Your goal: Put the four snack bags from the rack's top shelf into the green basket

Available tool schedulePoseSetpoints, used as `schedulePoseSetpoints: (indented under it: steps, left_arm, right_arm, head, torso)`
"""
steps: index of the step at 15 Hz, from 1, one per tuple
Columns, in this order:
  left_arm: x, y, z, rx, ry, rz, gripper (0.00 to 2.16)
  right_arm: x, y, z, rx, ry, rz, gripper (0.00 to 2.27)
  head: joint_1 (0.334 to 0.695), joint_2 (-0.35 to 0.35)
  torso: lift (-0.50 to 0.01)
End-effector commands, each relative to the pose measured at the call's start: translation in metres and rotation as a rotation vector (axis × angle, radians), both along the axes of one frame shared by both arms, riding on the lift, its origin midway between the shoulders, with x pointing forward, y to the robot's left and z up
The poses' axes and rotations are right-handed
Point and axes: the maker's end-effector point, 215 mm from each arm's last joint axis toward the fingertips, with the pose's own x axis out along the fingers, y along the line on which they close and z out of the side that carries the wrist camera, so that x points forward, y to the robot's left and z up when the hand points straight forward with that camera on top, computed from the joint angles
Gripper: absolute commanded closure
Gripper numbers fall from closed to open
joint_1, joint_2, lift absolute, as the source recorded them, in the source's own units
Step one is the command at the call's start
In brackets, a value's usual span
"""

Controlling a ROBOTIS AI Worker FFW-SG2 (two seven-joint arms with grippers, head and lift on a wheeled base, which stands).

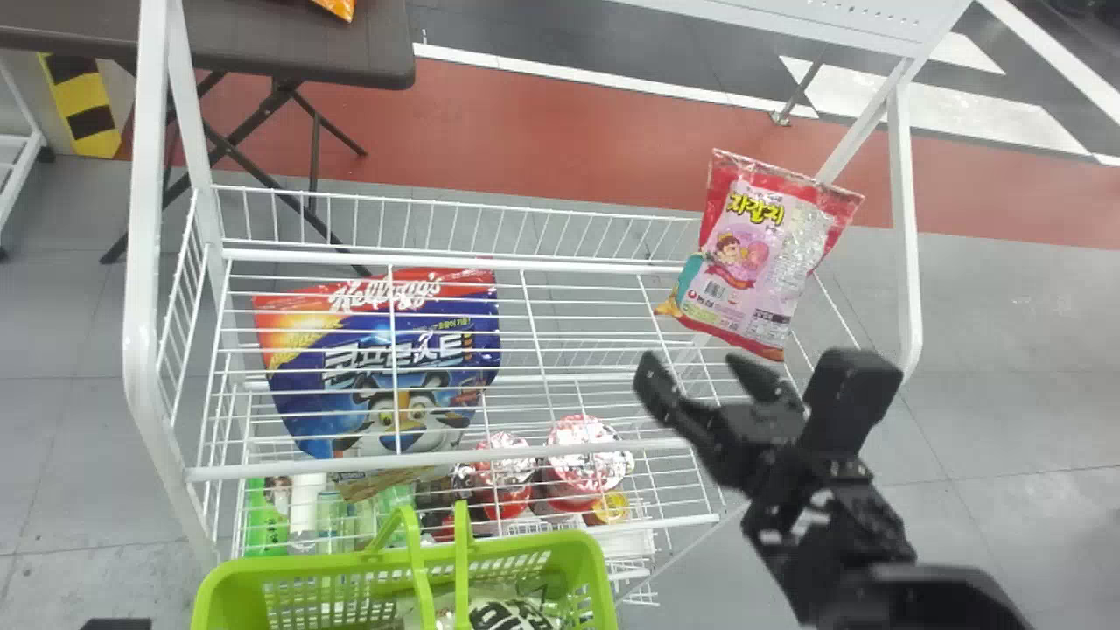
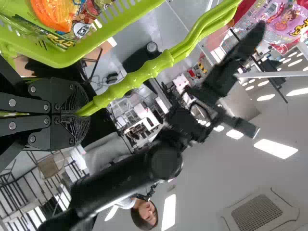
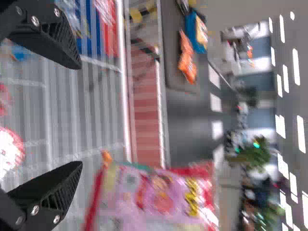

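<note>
The red and pink snack bag point(image 1: 758, 257) will stay spread rather than flop when the robot lifts it, because the snack bag's top edge point(image 1: 787, 174) stands straight above the rack's back bar.
My right gripper point(image 1: 691, 363) is open just on the near side of the red and pink snack bag point(image 1: 744, 254), which leans at the top shelf's right end. In the right wrist view the gripper point(image 3: 80, 114) has nothing between its spread fingers, and the bag point(image 3: 159, 192) is off to one side of them. The green basket point(image 1: 604, 577) is at the near edge of the rack with a bag point(image 1: 512, 615) inside. In the left wrist view my left gripper point(image 2: 83, 114) is closed around the basket's handle point(image 2: 139, 74), and an orange bag point(image 2: 55, 14) lies in the basket.
A blue cereal bag point(image 1: 385, 367) shows through the shelf wires at the left. Red-lidded cups point(image 1: 582, 464) and bottles point(image 1: 306, 507) stand lower down. White rack posts point(image 1: 144, 262) rise at both sides, and a dark table point(image 1: 367, 52) is behind.
</note>
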Motion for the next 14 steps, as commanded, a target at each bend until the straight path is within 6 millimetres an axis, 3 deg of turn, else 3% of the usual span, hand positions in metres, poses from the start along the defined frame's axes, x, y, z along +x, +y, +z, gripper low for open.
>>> schedulePoseSetpoints:
  steps: [1,5,7,9,10,11,12,13,14]
  left_arm:
    - [0.000,0.000,0.000,0.000,-0.001,0.001,2.08]
    - [0.001,0.000,-0.001,0.007,-0.003,0.001,2.08]
    - [0.002,0.000,-0.002,0.011,-0.005,0.000,2.08]
    - [0.002,0.002,-0.003,0.016,-0.005,-0.002,2.08]
    - [0.003,0.002,-0.004,0.017,-0.006,-0.001,2.08]
    - [0.003,0.003,-0.005,0.020,-0.003,-0.002,2.08]
    - [0.003,0.003,-0.005,0.021,-0.003,-0.001,2.08]
    - [0.003,0.004,-0.006,0.024,-0.003,-0.003,2.08]
    - [0.003,0.003,-0.006,0.023,-0.003,-0.002,2.08]
  right_arm:
    - [0.035,-0.047,0.006,-0.111,-0.034,-0.121,0.07]
    - [0.082,-0.115,0.006,-0.244,-0.008,-0.305,0.09]
    - [0.099,-0.132,-0.002,-0.239,0.047,-0.332,0.09]
    - [0.107,-0.136,-0.015,-0.240,0.095,-0.335,0.14]
    - [0.103,-0.137,-0.027,-0.223,0.146,-0.335,0.48]
    - [0.097,-0.130,-0.047,-0.185,0.210,-0.305,1.03]
    - [0.096,-0.124,-0.051,-0.166,0.216,-0.284,1.80]
    - [0.092,-0.123,-0.053,-0.167,0.212,-0.279,2.02]
    - [0.091,-0.119,-0.046,-0.163,0.187,-0.271,2.07]
  head:
    - [0.695,-0.350]
    - [0.695,-0.350]
    - [0.695,-0.350]
    - [0.695,-0.350]
    - [0.695,-0.350]
    - [0.695,-0.350]
    - [0.695,-0.350]
    - [0.695,-0.350]
    - [0.695,-0.350]
  torso:
    - [0.000]
    - [0.000]
    - [0.000]
    - [0.000]
    - [0.000]
    - [0.000]
    - [0.000]
    - [0.000]
    - [0.000]
